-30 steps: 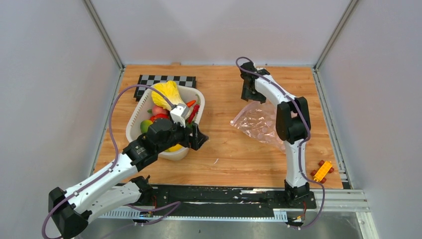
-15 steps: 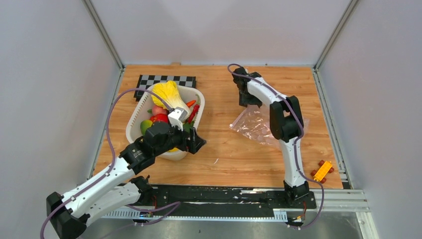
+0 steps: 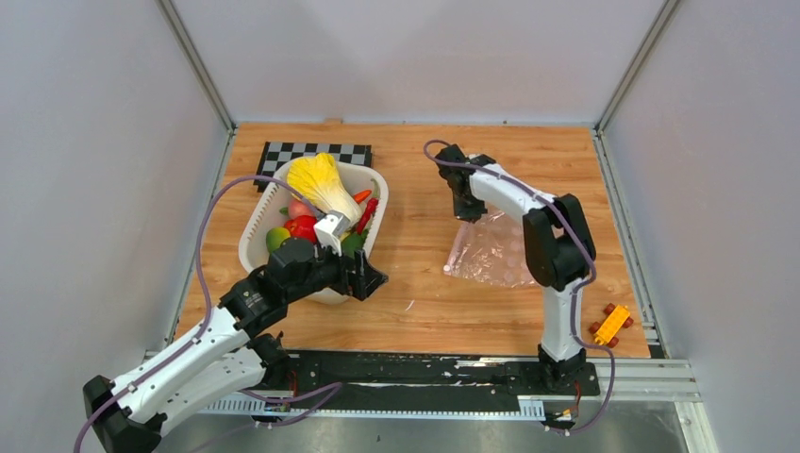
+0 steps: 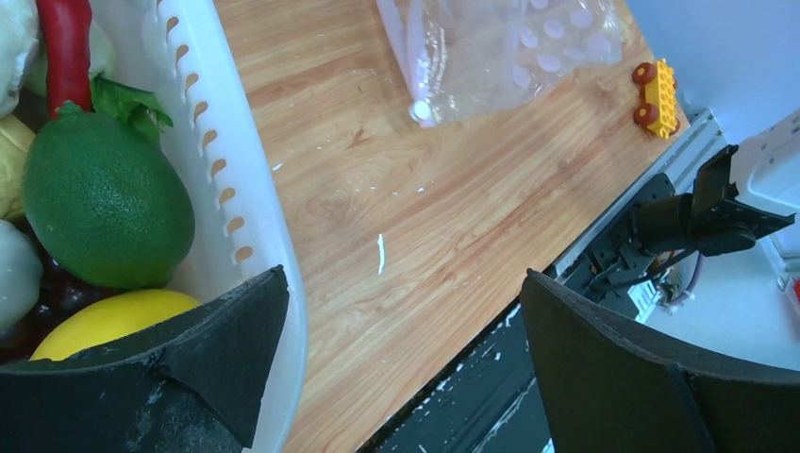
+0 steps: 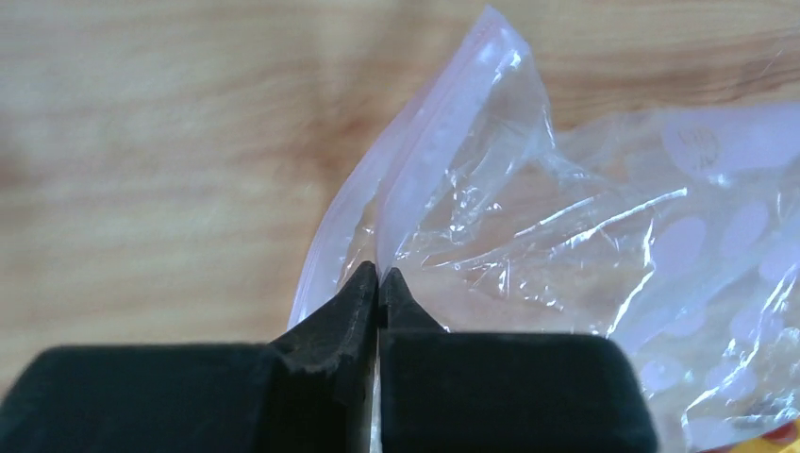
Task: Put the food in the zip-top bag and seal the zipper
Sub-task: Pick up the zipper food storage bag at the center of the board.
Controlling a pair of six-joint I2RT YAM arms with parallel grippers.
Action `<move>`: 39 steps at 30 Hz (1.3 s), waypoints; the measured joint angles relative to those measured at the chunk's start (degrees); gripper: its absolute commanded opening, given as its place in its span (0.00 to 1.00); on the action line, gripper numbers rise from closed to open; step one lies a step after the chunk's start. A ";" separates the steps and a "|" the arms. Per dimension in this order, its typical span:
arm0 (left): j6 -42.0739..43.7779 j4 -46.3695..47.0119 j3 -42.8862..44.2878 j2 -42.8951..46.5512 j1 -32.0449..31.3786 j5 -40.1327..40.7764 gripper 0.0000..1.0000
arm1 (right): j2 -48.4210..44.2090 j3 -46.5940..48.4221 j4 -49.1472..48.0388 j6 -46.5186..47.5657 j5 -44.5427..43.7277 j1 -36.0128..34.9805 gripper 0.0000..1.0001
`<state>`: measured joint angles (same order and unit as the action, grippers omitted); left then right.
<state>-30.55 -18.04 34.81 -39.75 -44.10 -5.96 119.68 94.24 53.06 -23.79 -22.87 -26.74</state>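
Observation:
Next, my right gripper moves the zipper strip across to my left gripper (image 3: pixel 387 281) for opening, because the zip-top bag is held in my right gripper with its zipper strip (image 3: pixel 457 249) far from my left gripper.
The food lies in a white slotted basket (image 3: pixel 253 231): a yellow-leaved cabbage (image 3: pixel 321 184), a tomato (image 3: pixel 303 226), a red chili (image 3: pixel 367 213), a green lime (image 4: pixel 106 198) and a lemon (image 4: pixel 113 316). My left gripper (image 3: pixel 363 274) is open at the basket's near right corner, one finger over the rim (image 4: pixel 255 189) and the other over the table. To the right the zip-top bag (image 3: pixel 495 255) is held up by its zipper edge. My right gripper (image 5: pixel 379 274) is shut on the bag's far left edge, pinching the pink zipper (image 5: pixel 434 132) strip.
A black-and-white checkerboard (image 3: pixel 316 151) lies behind the basket. A yellow toy car (image 3: pixel 611 324) sits near the front right edge. A black rail (image 3: pixel 425 368) runs along the near edge. Grey walls close in the table on three sides.
The right gripper has moved left and down to the bag's edge and shut on it; the bag has shifted and been lifted at its zipper edge. The left arm has drawn back slightly, still open.

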 measured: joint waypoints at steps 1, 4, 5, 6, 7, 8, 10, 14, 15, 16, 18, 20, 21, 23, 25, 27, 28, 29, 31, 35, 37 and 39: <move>-0.02 -0.20 0.00 0.20 0.00 -0.13 1.00 | -2.38 -2.10 -0.66 -0.07 0.44 -1.22 0.00; -0.55 -1.07 0.00 1.07 0.00 -0.68 1.00 | -10.62 -8.46 -2.89 -0.59 1.86 -5.22 0.01; -1.05 -1.42 0.00 1.51 0.00 -1.18 1.00 | -14.69 -11.54 -4.28 -1.36 2.40 -7.19 0.02; -1.46 -1.55 0.00 1.86 0.00 -1.46 1.00 | -17.75 -13.66 -5.01 -1.88 2.69 -8.37 0.04; -2.05 -1.62 -0.04 2.32 0.00 -1.79 1.00 | -21.99 -17.18 -7.06 -2.73 3.48 -10.32 0.04; -2.69 -1.57 -0.13 2.73 0.00 -2.19 1.00 | -25.66 -20.33 -8.74 -3.45 4.15 -11.76 0.04; -3.96 -1.31 -0.85 3.45 -0.11 -3.02 1.00 | -34.51 -28.15 -12.57 -5.38 6.34 -15.21 0.04; -6.49 0.07 -3.58 3.52 -3.63 -2.49 1.00 | -48.72 -44.46 -22.01 -9.22 11.54 -18.86 0.03; -6.82 0.28 -3.89 3.48 -4.17 -1.84 1.00 | -50.95 -47.80 -23.91 -10.01 12.63 -18.95 0.03; -7.13 0.33 -4.15 2.89 -7.30 -0.90 1.00 | -53.00 -51.19 -26.32 -10.95 13.70 -18.95 0.03; -8.00 0.46 -4.59 1.79 -12.00 2.34 0.99 | -56.50 -57.11 -30.51 -12.70 15.82 -18.95 0.03; -9.07 1.70 -5.38 0.55 -15.76 5.53 0.95 | -58.84 -61.20 -33.33 -14.16 17.70 -18.95 0.03; -9.77 3.26 -6.40 0.22 -17.33 6.99 0.93 | -59.82 -63.01 -34.86 -14.97 18.86 -18.95 0.03; -11.37 7.17 -9.05 -0.35 -19.10 9.11 0.92 | -61.16 -65.07 -36.76 -15.82 21.03 -18.95 0.03; -12.94 11.69 -12.07 -2.43 -20.94 11.47 0.92 | -62.75 -66.14 -37.55 -16.33 23.08 -18.95 0.03; -13.70 15.10 -13.16 -5.92 -23.10 13.49 0.92 | -64.67 -66.23 -37.62 -16.65 24.15 -18.95 0.03; -13.79 16.41 -13.11 -8.11 -24.17 14.58 0.92 | -65.83 -66.25 -37.79 -16.76 24.55 -18.95 0.03; -13.79 17.68 -13.03 -10.21 -25.11 15.65 0.92 | -66.97 -66.25 -37.94 -16.92 24.79 -18.97 0.02; -13.77 19.80 -12.68 -13.53 -26.38 17.11 0.91 | -69.33 -66.31 -38.38 -17.35 25.14 -18.97 0.02; -14.14 25.33 -12.70 -16.35 -27.65 19.21 0.86 | -73.11 -67.21 -40.72 -18.69 26.01 -18.99 0.03; -14.10 28.46 -12.70 -16.13 -27.80 19.93 0.84 | -73.55 -67.25 -41.27 -19.15 26.32 -18.99 0.03; -13.90 31.28 -12.70 -15.67 -27.87 20.28 0.84 | -73.37 -67.25 -41.97 -19.45 26.95 -18.99 0.03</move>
<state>-44.45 13.23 22.11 -55.42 -71.96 14.33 46.30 26.98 11.09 -43.24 4.08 -45.74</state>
